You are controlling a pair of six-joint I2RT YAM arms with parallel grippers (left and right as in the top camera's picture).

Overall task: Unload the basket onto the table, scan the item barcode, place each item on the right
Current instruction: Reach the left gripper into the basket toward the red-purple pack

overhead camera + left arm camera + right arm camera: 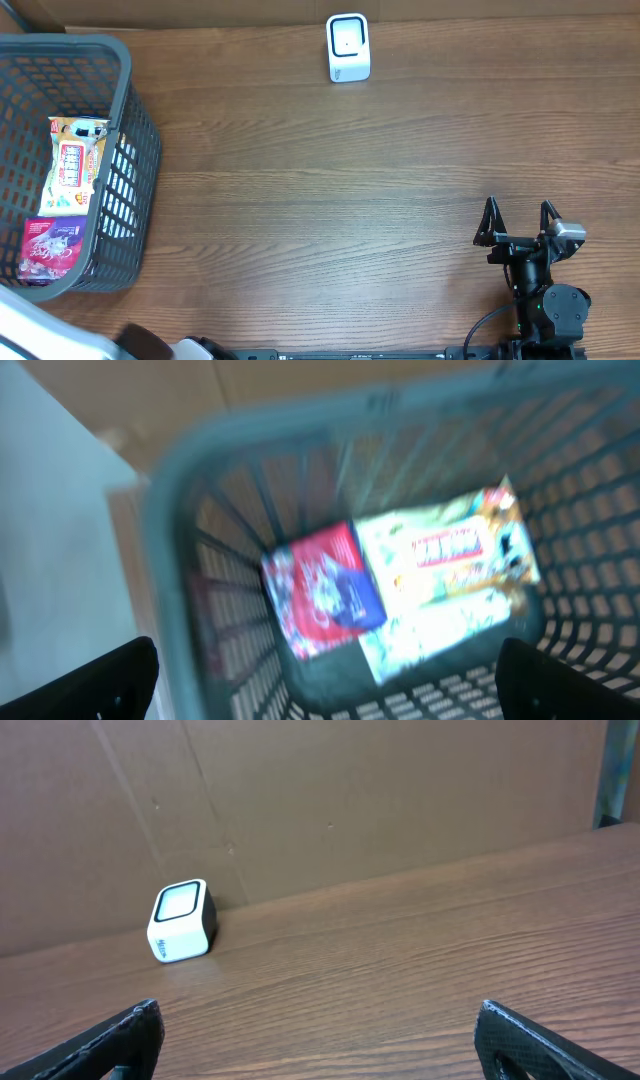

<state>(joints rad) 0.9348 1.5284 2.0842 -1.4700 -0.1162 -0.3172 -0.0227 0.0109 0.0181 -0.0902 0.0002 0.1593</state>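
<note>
My left gripper's open fingers are facing the uncovered red-purple packet [47,254], so I should keep moving down into the basket until they close on the packet's purple end [71,236].
Two items lie in the grey mesh basket [135,150]: a yellow-white snack packet [75,165] and a red-purple packet [48,250]. The blurred left wrist view looks down on both, the red-purple packet [325,588] beside the yellow-white one [450,575]. My left gripper [325,690] hangs open above the basket [200,470], holding nothing. A white barcode scanner [348,48] stands at the table's far edge, its window facing the table. My right gripper [520,222] is open and empty low at the front right, pointing toward the scanner [183,920].
A brown cardboard wall [380,800] backs the wooden table [330,200] behind the scanner. The basket takes up the left side. A pale surface [50,510] lies beyond the basket's rim in the left wrist view.
</note>
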